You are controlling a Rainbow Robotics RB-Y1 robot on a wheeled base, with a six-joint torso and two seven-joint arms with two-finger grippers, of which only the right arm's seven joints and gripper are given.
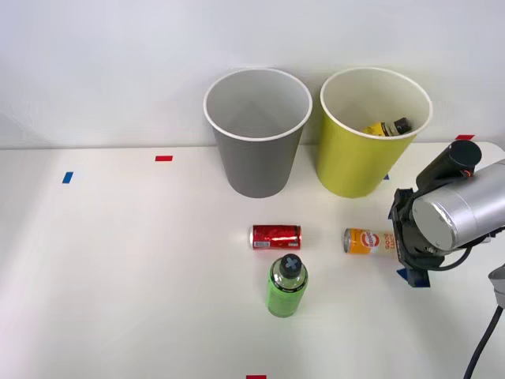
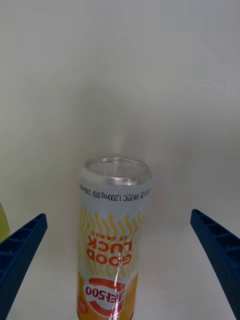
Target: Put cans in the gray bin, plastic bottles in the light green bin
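The gray bin's tall front side (image 1: 259, 164) hides its bottom, so the orange-and-white can (image 1: 369, 242) will sink out of sight when I drop it in.
An orange-and-white can (image 1: 366, 241) lies on its side on the white table, and in the wrist view the same can (image 2: 113, 240) sits between my two blue fingers (image 2: 20, 250), which stand wide apart on either side without touching it. My right gripper (image 1: 410, 260) hovers at the can's right end, open. A short red can (image 1: 275, 237) lies on its side further left. A green bottle (image 1: 287, 284) with a dark cap stands upright just in front of it. The gray bin (image 1: 256, 170) and the light green bin (image 1: 355, 170) stand at the back; a yellow-labelled bottle (image 1: 385, 128) lies inside the green one.
Small tape marks sit on the table: red (image 1: 163, 158), blue (image 1: 68, 178), and red at the front edge (image 1: 256, 377). A black cable (image 1: 485, 339) hangs near my arm at the right.
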